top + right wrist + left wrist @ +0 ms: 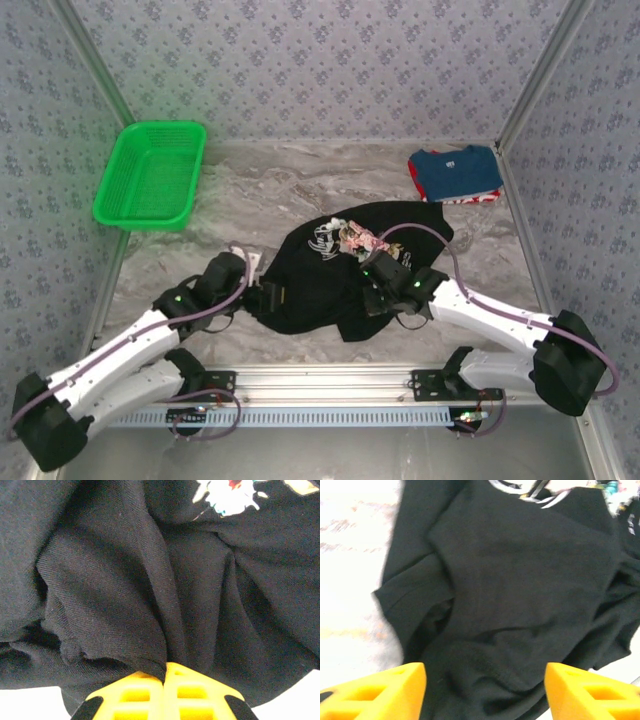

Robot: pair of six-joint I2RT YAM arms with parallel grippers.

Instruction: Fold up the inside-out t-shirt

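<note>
The inside-out t-shirt (315,280) will come up in a soft fold over its print patch when I lift it, since the black fabric lies in loose wrinkles (487,672).
The t-shirt (312,278) lies crumpled in the middle of the table, black, with a multicoloured print patch (345,238) showing at its far side. My left gripper (270,297) is at the shirt's left edge. In the left wrist view it (485,692) is open, its yellow fingers (395,692) wide apart over wrinkled black fabric (520,570). My right gripper (374,294) is at the shirt's near right part. In the right wrist view it (165,669) is shut on a fold of the black cloth (110,580), with the print patch (227,495) beyond.
A green plastic basket (150,175) stands at the back left. A folded blue shirt on top of a red-and-white one lies at the back right. Patterned walls close in the marbled table (250,200) on three sides, and a metal rail (330,380) runs along the near edge.
</note>
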